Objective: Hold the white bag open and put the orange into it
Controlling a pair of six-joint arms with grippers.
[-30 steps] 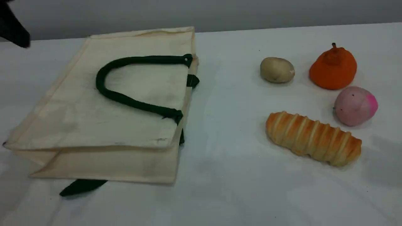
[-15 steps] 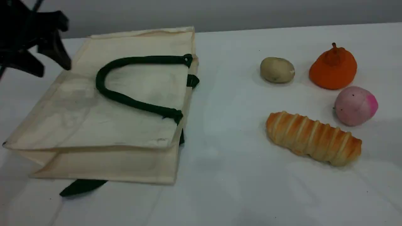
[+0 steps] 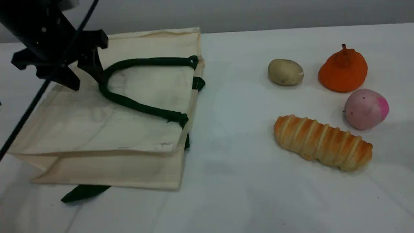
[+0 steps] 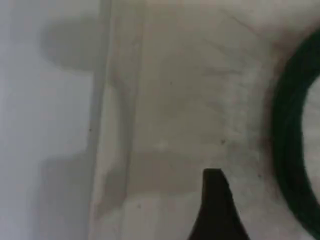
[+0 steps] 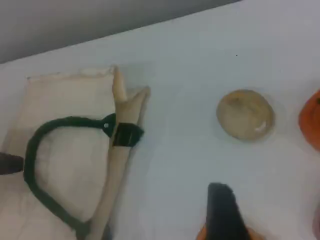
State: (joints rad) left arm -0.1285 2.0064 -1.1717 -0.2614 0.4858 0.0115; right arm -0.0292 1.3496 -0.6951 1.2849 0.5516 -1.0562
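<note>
I expect the white bag's top side (image 3: 145, 87) to rise and the bag's opening to spread wide when I lift the bend of the top handle, because the top handle's ends (image 3: 179, 117) are joined only to that side.
The white bag (image 3: 129, 129) lies flat on its side at the table's left, mouth toward the right, with a dark green rope handle (image 3: 136, 105) curving across its top face. Far right sits the orange (image 3: 343, 69), stem nub up, untouched. My left gripper (image 3: 85, 77) hangs open over the bag's back left part, right beside the handle's bend, holding nothing. The left wrist view shows one fingertip (image 4: 215, 205) above the cream cloth (image 4: 190, 100) and the handle (image 4: 290, 150) at the right. My right gripper is outside the scene view; its fingertip (image 5: 222, 210) shows above the table, with nothing in it.
A tan potato (image 3: 285, 72) lies left of the orange, a pink ball (image 3: 365, 109) just in front of it, and a striped bread loaf (image 3: 322, 142) nearer the front. A second green handle (image 3: 84, 192) pokes out under the bag's front edge.
My left arm has swung in from the upper left corner, rightward and down, to stand over the bag beside the handle's bend. Bag and fruit have not moved.
</note>
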